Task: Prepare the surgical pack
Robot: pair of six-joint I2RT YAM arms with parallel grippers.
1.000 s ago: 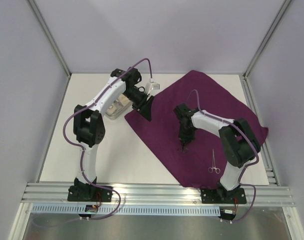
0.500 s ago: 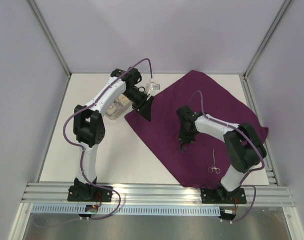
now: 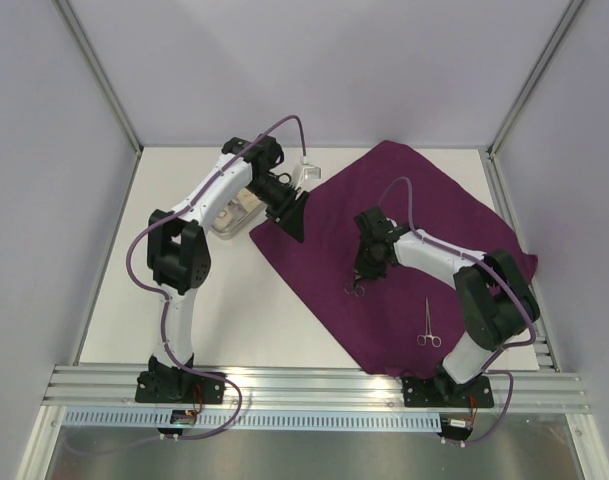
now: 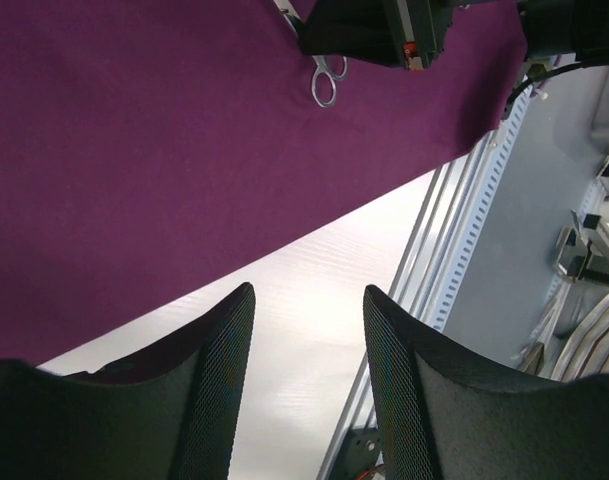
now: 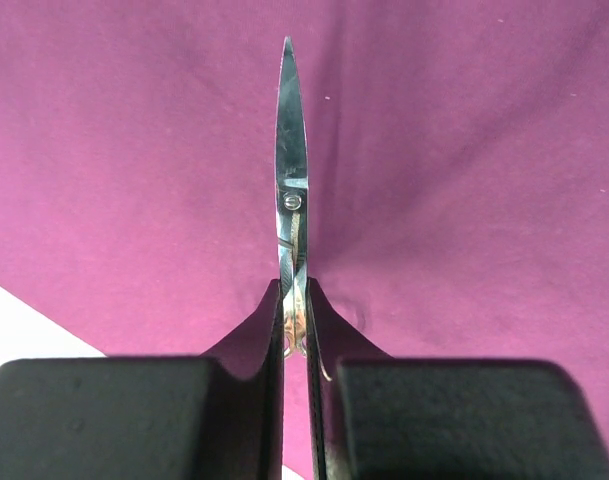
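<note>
The steel scissors' rings (image 3: 355,289) poke out clear of my right gripper, so my open left gripper should go on moving toward them (image 4: 326,88) until its fingers close there.
The dark purple cloth (image 3: 404,240) of the surgical pack lies spread flat on the table. My right gripper (image 3: 368,268) hangs over its middle, shut on a pair of steel scissors (image 3: 356,288). In the right wrist view the scissors stand closed between the fingers (image 5: 329,330), their tip pointing away over the cloth (image 5: 464,180). A clamp (image 3: 427,326) lies on the cloth near the front edge. My left gripper (image 3: 292,222) is open and holds nothing above the cloth's left corner (image 4: 134,150). The held scissors' rings (image 4: 324,85) show in the left wrist view.
A clear tray (image 3: 234,216) with pale contents sits on the white table (image 3: 134,300) under the left arm. The cloth's right corner (image 3: 519,265) hangs over the metal rail.
My right gripper has shifted a little to the left over the cloth, carrying the scissors, and its elbow has swung right. The left arm has stayed still.
</note>
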